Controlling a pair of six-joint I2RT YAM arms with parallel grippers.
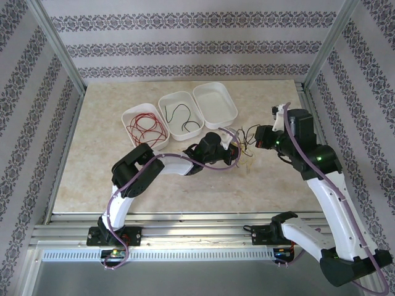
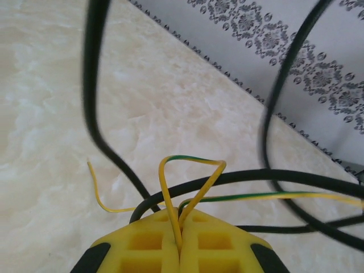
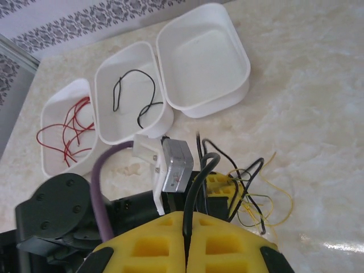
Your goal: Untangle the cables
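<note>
The black cable passes through the tangle at my left gripper, so next my right gripper raises that cable up clear first and then takes it to the middle bin.
A small tangle of black and yellow-green cables is held up off the table right of centre, between my two grippers. My left gripper is shut on a loop of yellow-green wire, with a black cable crossing just beyond the fingertips. My right gripper is shut on a black cable that arches up out of the tangle. The left gripper's yellow fingers sit right against that tangle. From above, the left gripper and the right gripper stand close together.
Three white bins stand in a row at the back. The left bin holds red wires, the middle bin holds a black wire, and the right bin holds nothing. Patterned walls surround the table.
</note>
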